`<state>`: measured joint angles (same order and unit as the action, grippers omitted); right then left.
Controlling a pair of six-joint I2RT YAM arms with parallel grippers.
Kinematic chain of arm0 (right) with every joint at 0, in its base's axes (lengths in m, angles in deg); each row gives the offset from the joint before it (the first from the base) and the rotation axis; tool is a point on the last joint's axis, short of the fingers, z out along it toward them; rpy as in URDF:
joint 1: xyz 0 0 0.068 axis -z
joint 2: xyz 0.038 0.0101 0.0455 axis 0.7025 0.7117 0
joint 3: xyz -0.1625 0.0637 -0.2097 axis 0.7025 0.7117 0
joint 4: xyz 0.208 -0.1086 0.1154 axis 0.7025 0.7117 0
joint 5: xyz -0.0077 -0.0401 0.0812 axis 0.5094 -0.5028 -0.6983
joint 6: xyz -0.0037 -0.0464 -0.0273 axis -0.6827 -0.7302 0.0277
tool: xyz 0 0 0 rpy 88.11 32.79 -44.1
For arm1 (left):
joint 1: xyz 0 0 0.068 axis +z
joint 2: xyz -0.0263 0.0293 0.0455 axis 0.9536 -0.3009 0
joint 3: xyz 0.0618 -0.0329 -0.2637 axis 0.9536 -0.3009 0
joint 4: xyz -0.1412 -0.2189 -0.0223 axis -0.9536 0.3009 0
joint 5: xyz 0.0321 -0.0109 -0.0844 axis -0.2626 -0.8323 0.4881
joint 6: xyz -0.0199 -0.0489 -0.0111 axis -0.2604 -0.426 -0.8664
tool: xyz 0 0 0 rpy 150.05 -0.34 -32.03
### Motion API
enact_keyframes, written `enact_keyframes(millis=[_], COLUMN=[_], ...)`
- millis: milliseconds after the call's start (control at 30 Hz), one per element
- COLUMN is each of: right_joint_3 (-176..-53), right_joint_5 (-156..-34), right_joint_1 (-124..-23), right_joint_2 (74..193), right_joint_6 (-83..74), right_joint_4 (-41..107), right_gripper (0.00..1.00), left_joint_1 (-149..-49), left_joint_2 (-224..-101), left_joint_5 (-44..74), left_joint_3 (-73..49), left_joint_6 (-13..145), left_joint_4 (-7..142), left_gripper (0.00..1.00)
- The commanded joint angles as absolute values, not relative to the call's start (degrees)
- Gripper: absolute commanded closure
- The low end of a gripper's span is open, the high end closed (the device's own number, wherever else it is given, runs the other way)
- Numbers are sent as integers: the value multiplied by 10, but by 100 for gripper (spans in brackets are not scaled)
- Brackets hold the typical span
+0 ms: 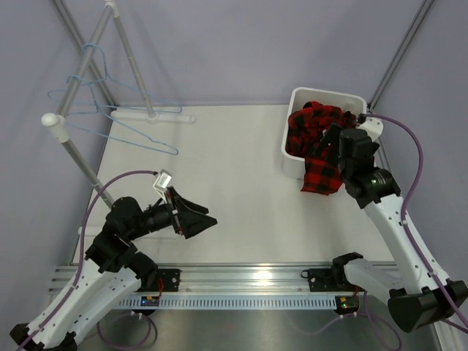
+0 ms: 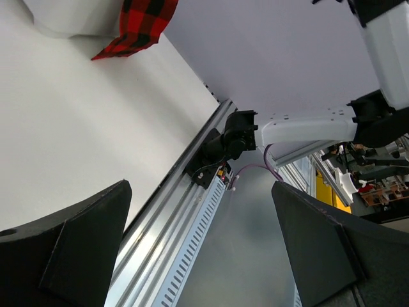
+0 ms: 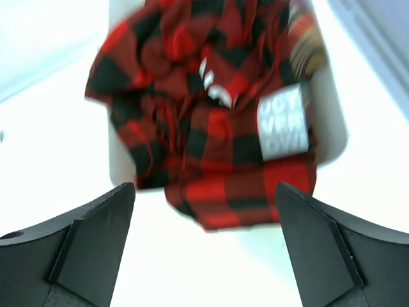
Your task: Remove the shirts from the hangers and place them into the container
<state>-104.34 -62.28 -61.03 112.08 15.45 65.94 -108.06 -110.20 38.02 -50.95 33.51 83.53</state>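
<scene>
The shirt's end is hanging over the container's near side (image 1: 317, 160) below my right gripper, so my right gripper should move back and my left gripper should lift the shirt's end in.
A red-and-black check shirt (image 1: 316, 146) with white lettering (image 3: 281, 125) lies bunched in the white container (image 1: 322, 96). One end of it spills over the near wall onto the table. My right gripper (image 1: 330, 142) hovers just above that overhanging part; in the right wrist view the gripper (image 3: 204, 249) is open and empty, and the shirt (image 3: 211, 128) lies beyond its fingertips. My left gripper (image 1: 201, 219) stands open and empty over the table's left front, far from the container. Light-blue wire hangers (image 1: 110, 110) hang bare on the rack at back left.
The rack's white-and-grey poles (image 1: 73, 150) slant across the back left corner, with a foot bar (image 1: 150, 115) on the table. A metal rail (image 2: 172, 211) with both arm bases runs along the near edge. Frame posts (image 1: 402, 44) stand behind the container.
</scene>
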Motion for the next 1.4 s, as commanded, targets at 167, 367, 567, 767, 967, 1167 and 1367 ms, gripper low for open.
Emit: enact_keyframes(millis=[167, 367, 567, 767, 967, 1167, 1367], right_joint_3=[-989, -950, -897, -840, -837, -813, -891], right_joint_5=[-569, -541, -495, -519, -496, -532, -541], right_joint_1=[-717, -726, -731, -732, -731, -732, -731], right_joint_2=[1041, 1032, 1023, 941, 939, 839, 840], right_joint_6=[214, 257, 301, 320, 328, 296, 263], right_joint_4=[743, 769, 770, 725, 733, 669, 690], right_gripper=[1, 1, 0, 1, 0, 1, 1], left_joint_1=[-1083, -1083, -1083, -1116, -1150, -1199, -1231], left_joint_2=[-1100, -1085, -1149, -1356, -1525, -1633, -1770], left_joint_5=[368, 357, 395, 404, 381, 296, 243], left_joint_3=[-520, -519, -592, -563, -490, -447, -396], left_joint_6=[320, 321, 275, 282, 317, 380, 455], left_joint_4=[792, 805, 579, 386, 335, 303, 236], left_gripper=[1, 1, 1, 1, 2, 3, 3])
